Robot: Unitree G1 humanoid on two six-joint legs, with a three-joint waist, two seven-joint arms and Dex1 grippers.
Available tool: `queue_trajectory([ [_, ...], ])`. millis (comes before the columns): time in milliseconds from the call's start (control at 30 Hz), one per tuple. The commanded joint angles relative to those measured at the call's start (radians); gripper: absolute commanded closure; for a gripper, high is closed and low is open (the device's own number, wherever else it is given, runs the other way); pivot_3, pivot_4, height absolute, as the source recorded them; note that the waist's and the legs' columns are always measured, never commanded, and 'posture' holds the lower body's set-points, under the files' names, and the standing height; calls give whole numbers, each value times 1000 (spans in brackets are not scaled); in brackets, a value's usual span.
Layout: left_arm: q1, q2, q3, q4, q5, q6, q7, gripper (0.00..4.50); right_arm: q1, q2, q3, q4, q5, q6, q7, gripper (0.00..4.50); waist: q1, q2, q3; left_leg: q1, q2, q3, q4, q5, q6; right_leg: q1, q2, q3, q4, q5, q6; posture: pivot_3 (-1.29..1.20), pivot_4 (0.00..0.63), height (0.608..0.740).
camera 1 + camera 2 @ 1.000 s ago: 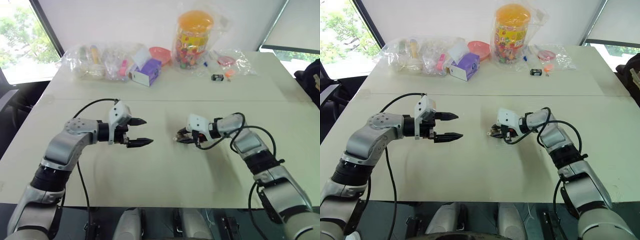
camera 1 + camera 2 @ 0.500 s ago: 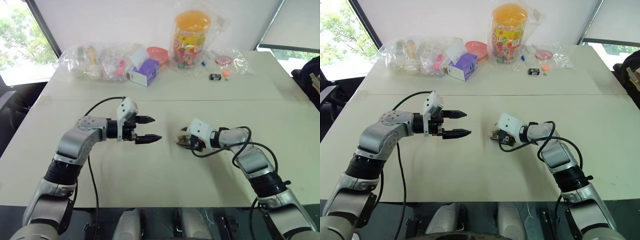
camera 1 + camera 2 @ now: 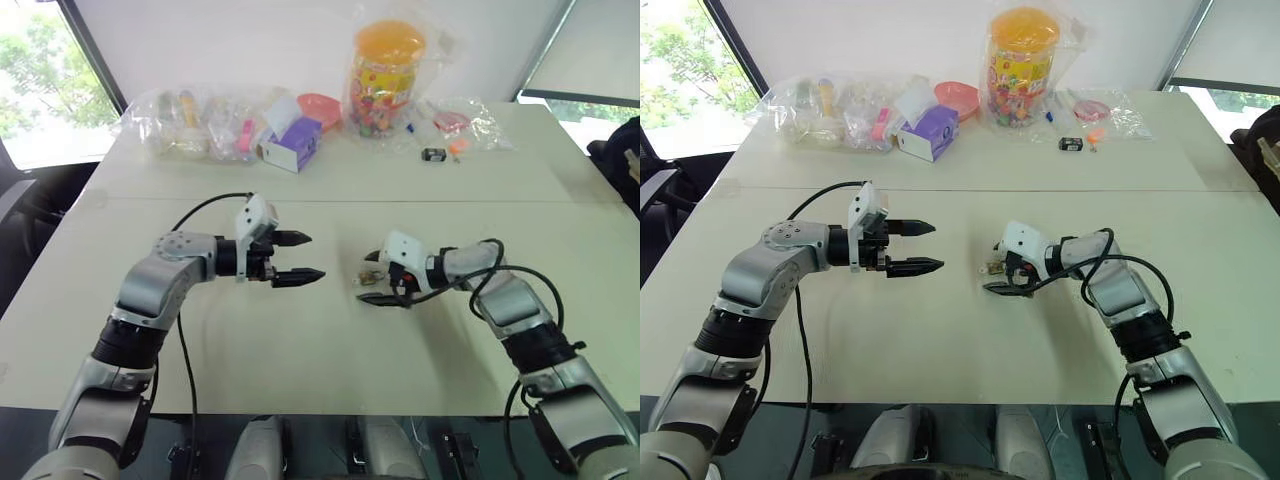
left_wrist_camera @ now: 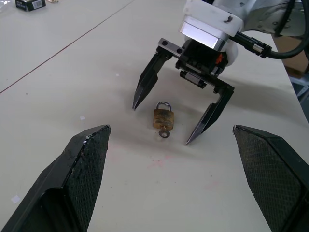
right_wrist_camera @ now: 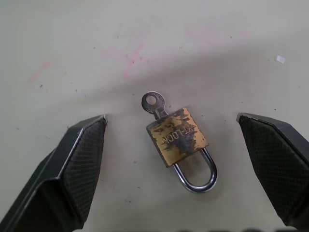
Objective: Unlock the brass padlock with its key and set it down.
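The padlock (image 5: 182, 144) lies at a slant between my right gripper's fingers. Next, I grip its body (image 5: 177, 136) squarely by the sides and lift its key toward my left gripper.
The brass padlock (image 5: 177, 137) lies flat on the pale table (image 3: 300, 340), its silvery shackle (image 5: 198, 176) looped at one end. The key (image 5: 153, 104) sticks out of its other end. My right gripper (image 3: 365, 277) stands open just over the table, one black finger on each side of the padlock and neither touching it. The left wrist view shows the same: padlock (image 4: 163, 117) and key (image 4: 165, 132) between the right gripper's spread fingertips. My left gripper (image 3: 314, 256) is open and holds nothing, pointing towards the padlock from a short way to its left.
Along the table's far edge sit clear plastic bags (image 3: 185, 120), a purple box (image 3: 293, 143), a red bowl (image 3: 320, 104), an orange-lidded jar of sweets (image 3: 385, 75) and a small black object (image 3: 433, 154). A seam (image 3: 150, 198) crosses the table behind the grippers.
My right gripper has opened and let go of the padlock, which now lies on the table between its fingers. The left gripper has stayed open but moved a little.
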Motion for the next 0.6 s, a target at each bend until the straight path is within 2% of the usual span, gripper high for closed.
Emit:
queue_trajectory([
  [33,0,2,17,-30,-2,-15,7,235,-61,10,42,177,-44,-69,34,51,-1,0,0,0,0,0,0,0,0,0,0,0,0,0,0,0,150,740],
  [333,25,13,33,-59,-9,-9,26,235,-180,15,112,479,-96,-240,129,51,0,0,0,3,0,0,0,0,0,4,-2,0,0,0,0,0,150,740],
  [467,44,22,45,-74,-12,-7,37,235,-163,-12,126,499,-100,-280,177,51,3,0,0,13,0,-1,-2,-1,1,15,-3,0,-3,0,0,0,150,740],
  [600,51,27,46,-81,-17,-8,42,235,-134,-25,127,481,-106,-298,189,51,10,0,0,14,-1,-3,-2,-1,1,18,-4,-1,-5,0,0,0,150,740],
])
